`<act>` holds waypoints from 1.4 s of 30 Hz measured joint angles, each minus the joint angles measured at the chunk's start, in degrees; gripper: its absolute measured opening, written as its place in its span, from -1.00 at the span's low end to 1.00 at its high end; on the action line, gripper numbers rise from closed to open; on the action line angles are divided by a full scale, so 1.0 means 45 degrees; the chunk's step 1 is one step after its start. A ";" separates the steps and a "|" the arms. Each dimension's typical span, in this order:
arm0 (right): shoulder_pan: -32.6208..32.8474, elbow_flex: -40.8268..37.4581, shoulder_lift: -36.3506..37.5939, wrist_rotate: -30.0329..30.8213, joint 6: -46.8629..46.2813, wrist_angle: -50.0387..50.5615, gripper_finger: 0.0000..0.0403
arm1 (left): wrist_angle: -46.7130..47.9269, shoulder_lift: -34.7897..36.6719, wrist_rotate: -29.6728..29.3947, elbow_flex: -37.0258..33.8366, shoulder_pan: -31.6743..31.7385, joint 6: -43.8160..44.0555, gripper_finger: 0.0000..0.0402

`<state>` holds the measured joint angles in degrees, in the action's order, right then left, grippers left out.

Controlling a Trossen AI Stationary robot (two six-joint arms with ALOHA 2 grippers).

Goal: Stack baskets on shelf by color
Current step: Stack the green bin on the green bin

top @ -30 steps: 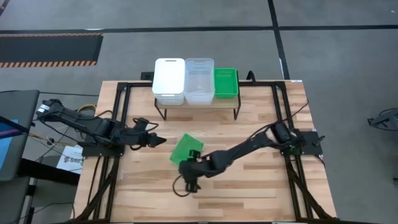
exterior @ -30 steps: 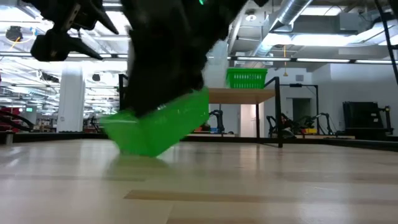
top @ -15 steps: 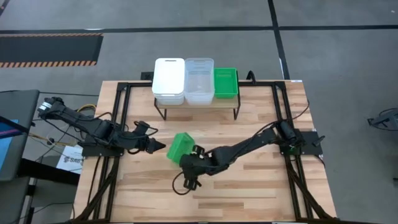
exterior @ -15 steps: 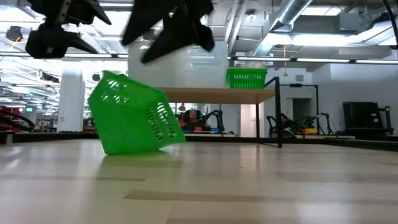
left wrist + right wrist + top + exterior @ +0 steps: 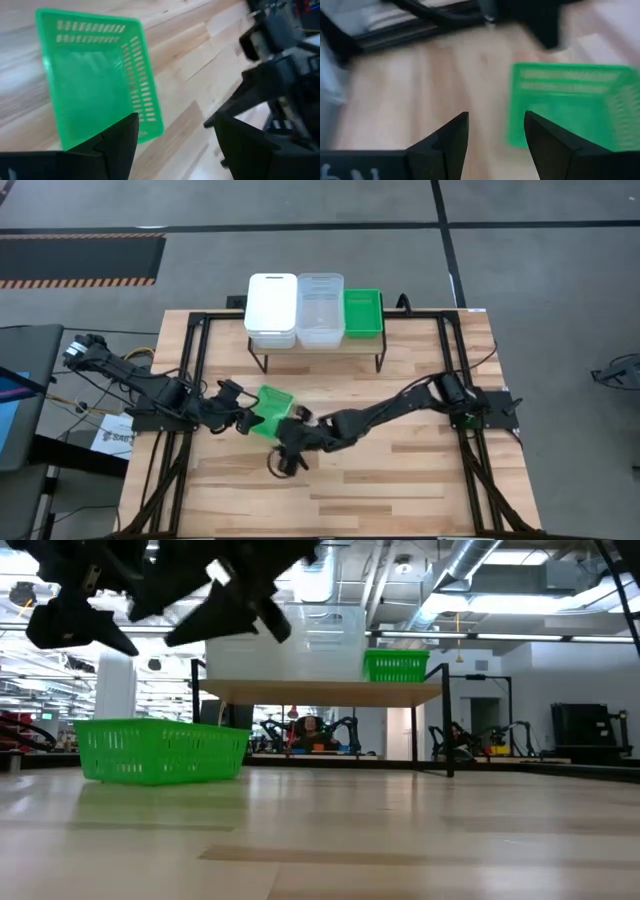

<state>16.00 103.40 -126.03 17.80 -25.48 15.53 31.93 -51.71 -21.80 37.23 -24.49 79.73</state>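
I expect the green basket between my grippers, once lowered, to settle deep into the shelf's green basket, whose open top shows an empty inside.
A green basket stands upright on its bottom on the table, left of centre. My left gripper is open just to its left; in the left wrist view the basket lies just ahead of the fingers. My right gripper hovers open beside its right near corner. Both grippers hang above it in the low view, left and right. The shelf at the far side carries a white stack, a clear stack and a green basket.
The shelf's black legs stand on the far half of the wooden table. A black frame runs along the table's sides. Open tabletop lies toward the near and right edges.
The green basket, tilted up at my right gripper a second ago, tipped over onto one edge and has dropped flat onto its bottom, ending farther toward the table's left. My right gripper followed leftward above it. My left gripper moved slightly toward the near edge, and the basket came to it.
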 joint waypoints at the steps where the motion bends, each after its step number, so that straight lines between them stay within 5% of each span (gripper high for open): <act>1: -0.0103 0.0056 -0.0131 0.0042 0.0387 -0.0201 0.06 | 0.0152 0.0016 0.0032 -0.0001 -0.0001 0.0019 0.23; 16: -0.1076 0.2833 -0.2936 -0.1676 0.2212 0.0272 0.06 | 0.1023 0.0404 0.0069 0.0000 -0.0010 0.0189 0.23; 23: -0.1093 0.3346 -0.3340 -0.1606 0.1396 0.2811 0.03 | 0.1037 0.0400 0.0086 0.0000 -0.0010 0.0223 0.23; 26: -0.1095 0.3351 -0.3280 -0.0975 0.1435 0.3499 -0.14 | 0.1037 0.0400 0.0059 0.0000 -0.0010 0.0224 0.23; 33: -0.1051 0.3388 -0.3117 -0.1190 0.1094 0.4099 -0.90 | 0.1042 0.0400 0.0004 0.0000 -0.0010 0.0067 0.23; 42: -0.0032 0.3365 -0.0780 -0.2808 0.0474 0.7207 -0.98 | 0.0910 0.1241 0.0503 0.0000 -0.0014 0.0060 0.23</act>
<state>15.86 118.54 -129.54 5.17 -23.35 47.97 36.03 -46.13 -19.54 37.23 -24.55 80.00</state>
